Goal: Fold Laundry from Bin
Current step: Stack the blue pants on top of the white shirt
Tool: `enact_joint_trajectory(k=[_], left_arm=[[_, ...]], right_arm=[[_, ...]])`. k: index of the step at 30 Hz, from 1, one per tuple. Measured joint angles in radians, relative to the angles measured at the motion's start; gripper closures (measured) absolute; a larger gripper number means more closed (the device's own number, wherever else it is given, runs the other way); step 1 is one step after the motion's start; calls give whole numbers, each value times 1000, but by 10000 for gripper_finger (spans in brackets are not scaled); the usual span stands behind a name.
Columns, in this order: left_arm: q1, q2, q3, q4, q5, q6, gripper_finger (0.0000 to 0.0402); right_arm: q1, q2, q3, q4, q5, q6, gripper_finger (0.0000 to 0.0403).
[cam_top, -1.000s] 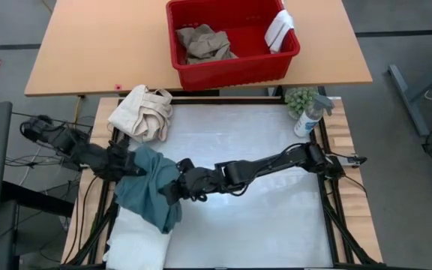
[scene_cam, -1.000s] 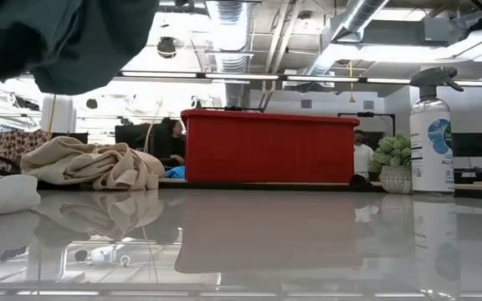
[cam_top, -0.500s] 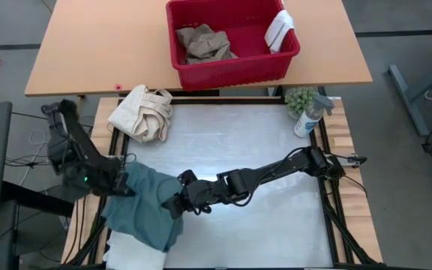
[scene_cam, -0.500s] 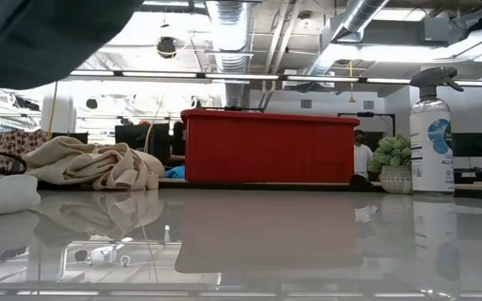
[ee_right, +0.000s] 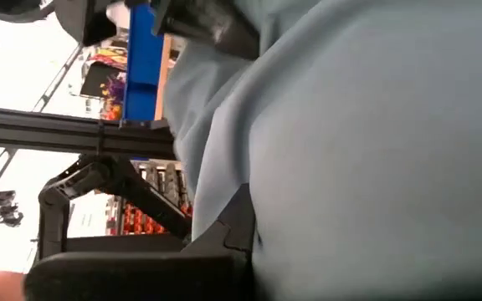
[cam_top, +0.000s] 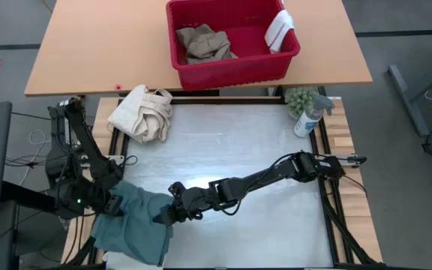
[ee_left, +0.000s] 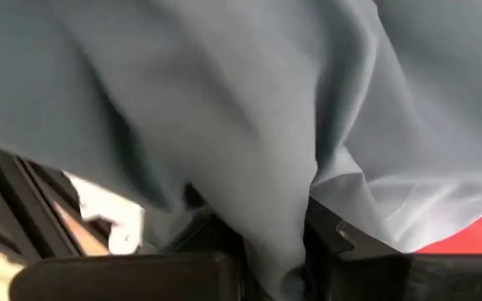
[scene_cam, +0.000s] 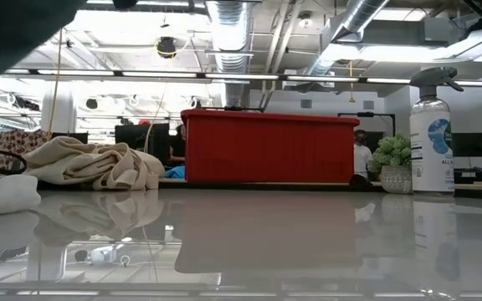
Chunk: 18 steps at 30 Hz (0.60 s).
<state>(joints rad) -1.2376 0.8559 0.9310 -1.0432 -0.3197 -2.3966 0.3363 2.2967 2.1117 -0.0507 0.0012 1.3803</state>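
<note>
The teal-green garment (cam_top: 135,226) is hanging over the white shirt (scene_cam: 3,196) in both grippers, so my right gripper goes on moving it down until it lies there, and then lets go.
The teal-green garment (cam_top: 135,229) hangs bunched over the table's near left corner, held between both grippers. My left gripper (cam_top: 113,204) is shut on its left part and my right gripper (cam_top: 163,216) on its right part. In the low view only the garment's dark lower edge (scene_cam: 15,33) shows, high above the tabletop. A white shirt (scene_cam: 2,192) lies on the table under it, mostly hidden in the high view. The red bin (cam_top: 231,64) on the far wooden table holds tan trousers (cam_top: 202,43), and a small white cloth (cam_top: 280,28) hangs over its rim. My left gripper pinches a gathered fold of the garment (ee_left: 279,226) between its two fingers, slanting down from the table's left side. The cloth billows away beyond the fingers, clear of the table. My right gripper has the garment's right part (ee_right: 325,184) against its finger (ee_right: 224,238), reaching nearly level from the table's right. The cloth hides the other finger and the place of contact.
A cream canvas bundle (cam_top: 142,112) lies at the table's far left. A spray bottle (cam_top: 310,116) and a small plant (cam_top: 300,97) stand at the far right corner. The glossy white tabletop (cam_top: 253,142) is bare across its middle and right.
Both grippers have carried the garment toward the table's near left corner and a little down. My left arm has swung toward the near edge and tipped its gripper further down. The garment now covers the white shirt in the high view.
</note>
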Motion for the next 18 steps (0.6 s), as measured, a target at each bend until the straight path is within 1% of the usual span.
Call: enact_joint_trajectory(k=[5,8,15,18], left_arm=[[-45,54,0,80,0,-8,371],[-53,82,0,118,-14,-7,371],[-77,131,0,107,11,-9,370],[-80,154,0,93,38,-9,368]], right_arm=[[4,0,1,11,-32,4,340],[7,4,1,31,-54,11,340],[14,49,2,71,-82,42,340],[9,90,2,137,-116,77,340]])
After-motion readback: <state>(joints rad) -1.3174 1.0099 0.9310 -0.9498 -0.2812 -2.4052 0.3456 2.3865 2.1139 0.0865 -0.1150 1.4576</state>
